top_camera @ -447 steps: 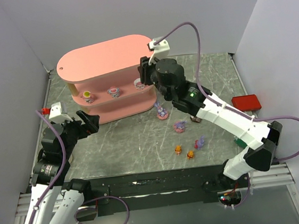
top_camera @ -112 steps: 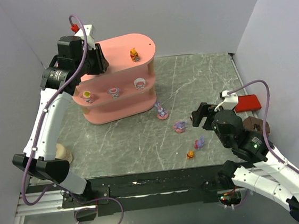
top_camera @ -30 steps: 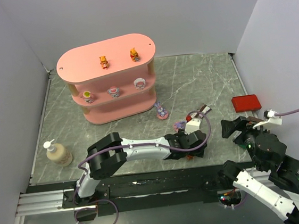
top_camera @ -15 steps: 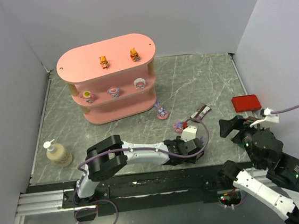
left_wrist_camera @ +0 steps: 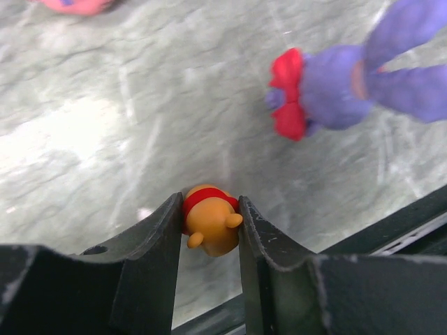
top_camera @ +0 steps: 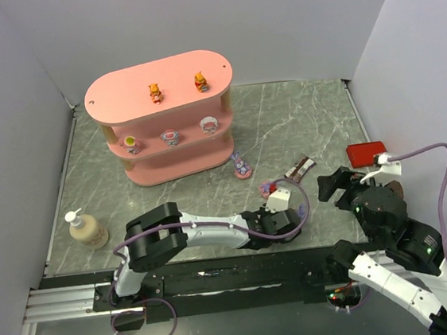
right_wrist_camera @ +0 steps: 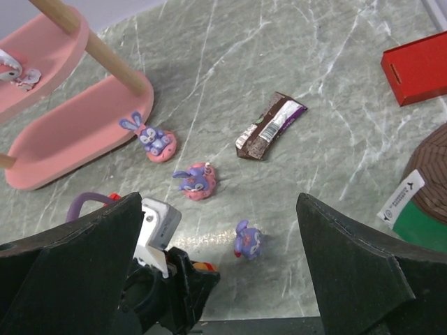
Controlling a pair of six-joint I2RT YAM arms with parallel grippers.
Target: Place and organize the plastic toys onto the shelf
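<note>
The orange bear's ears (left_wrist_camera: 233, 220) lie at a slant across the fingers of the robot's left gripper, so the robot should put the bear down and grip its head (left_wrist_camera: 214, 234) squarely before lifting it to the shelf.
My left gripper (left_wrist_camera: 207, 204) is shut on an orange bear with a red shirt (left_wrist_camera: 209, 222), low over the table near its front edge (top_camera: 281, 221). Just beyond it lies a purple toy with a red bow (left_wrist_camera: 328, 98) (right_wrist_camera: 248, 239). Two more purple toys (right_wrist_camera: 155, 142) (right_wrist_camera: 196, 181) lie on the table in front of the pink shelf (top_camera: 119, 90). Two orange bears (top_camera: 154, 92) (top_camera: 199, 81) stand on the shelf's top tier. Three pink-white round toys (top_camera: 170, 136) sit on its middle tier. My right gripper (right_wrist_camera: 218, 209) hangs open above the table's right side, holding nothing.
A brown-wrapped snack bar (right_wrist_camera: 269, 125) lies right of the purple toys. A red flat box (right_wrist_camera: 419, 66) sits at the far right, with a brown labelled object (right_wrist_camera: 426, 181) near it. A soap bottle (top_camera: 86, 228) stands at the left front.
My left jaws have closed onto the orange bear. The right arm has moved away from the shelf to the table's right side, its jaws now wide.
</note>
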